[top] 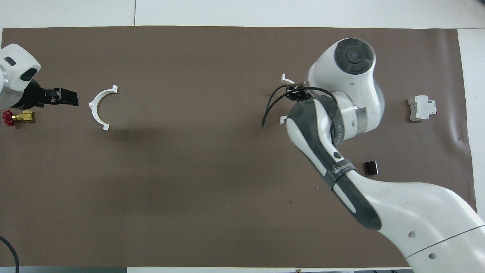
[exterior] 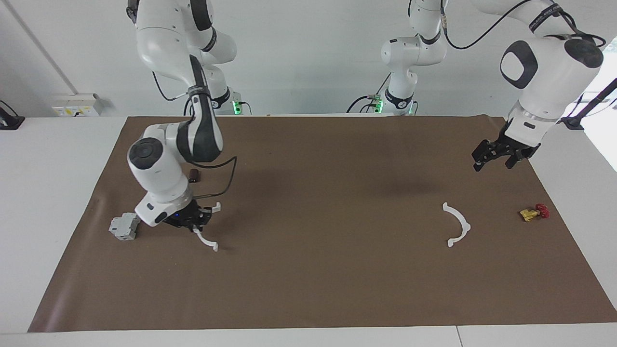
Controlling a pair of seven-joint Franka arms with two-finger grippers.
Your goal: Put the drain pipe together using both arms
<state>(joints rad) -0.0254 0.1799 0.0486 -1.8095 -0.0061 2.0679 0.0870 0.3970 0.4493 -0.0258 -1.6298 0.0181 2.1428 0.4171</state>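
Observation:
Next, my left gripper grabs the free half-ring by its arc [top: 93, 104] and brings it over, because it lies far from the half-ring in my right gripper [exterior: 207, 239].
The drain pipe lies in two thin white half-ring pieces. One half-ring [exterior: 208, 242] [top: 285, 79] is toward the right arm's end of the mat, and my right gripper [exterior: 195, 222] [top: 294, 94] is holding it up above the mat, shut on the middle of its arc. Only its tabbed ends stick out past the hand. The other half-ring [exterior: 460, 224] [top: 97, 108] lies free on the mat toward the left arm's end. My left gripper [exterior: 492, 166] [top: 74, 97] hangs open and holds nothing, over the mat between that piece and the mat's edge.
A yellow-and-red valve [exterior: 534, 212] [top: 15, 118] lies near the mat's edge at the left arm's end. A grey boxy block [exterior: 124, 226] [top: 421, 108] sits beside the right gripper. A small dark cylinder [exterior: 194, 175] [top: 371, 167] lies nearer the robots, under the right arm.

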